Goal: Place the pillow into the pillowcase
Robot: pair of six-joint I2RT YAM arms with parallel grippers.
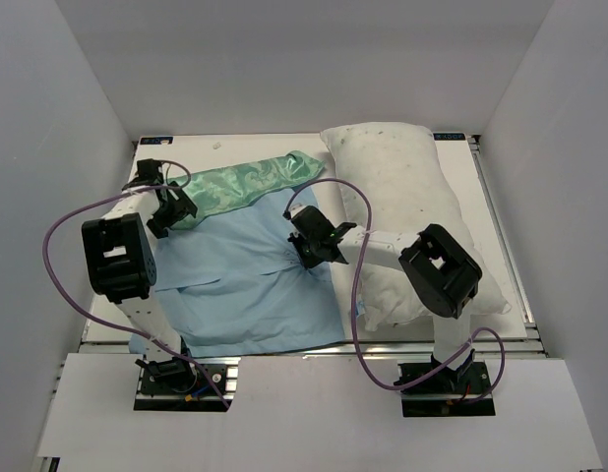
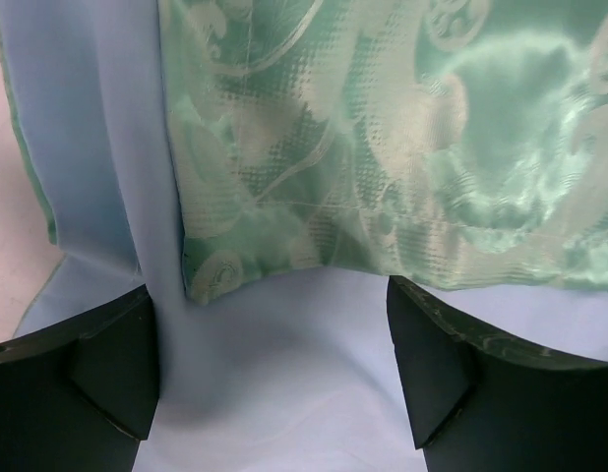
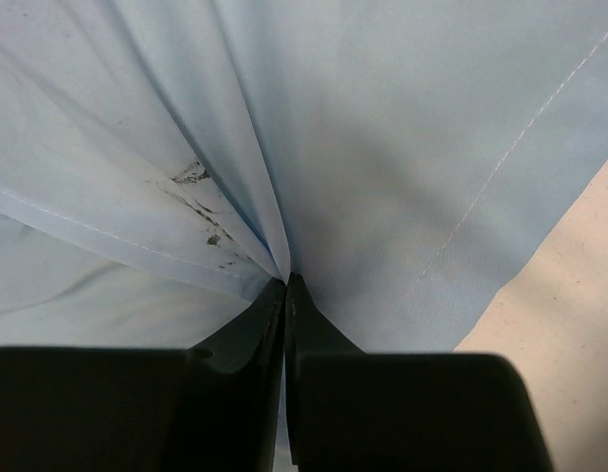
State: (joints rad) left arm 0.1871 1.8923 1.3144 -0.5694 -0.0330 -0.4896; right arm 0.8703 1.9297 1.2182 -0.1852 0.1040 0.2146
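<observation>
The green flap's corner (image 2: pixel 208 273) droops over the blue cloth in front of my left gripper, so my left gripper should go inward along the flap's edge (image 1: pixel 228 208) and pull it farther away.
The pillowcase (image 1: pixel 250 280) lies flat at the table's middle left, plain light blue face up, with a sea-green patterned flap (image 1: pixel 247 183) folded over at its far edge. The speckled white pillow (image 1: pixel 402 187) lies along the right side. My left gripper (image 1: pixel 174 211) is open, its fingers pressed down astride the blue cloth (image 2: pixel 274 383) just below the green flap's corner (image 2: pixel 314 187). My right gripper (image 1: pixel 306 246) is shut on a pinched fold of the pillowcase's right edge (image 3: pixel 287 278), with blue cloth gathering into the closed tips. The right arm lies over the pillow.
White enclosure walls stand close on three sides. Metal rails (image 1: pixel 506 236) frame the table. Purple cables (image 1: pixel 58 256) loop from both arms. Bare tabletop shows at the lower right of the right wrist view (image 3: pixel 570 324).
</observation>
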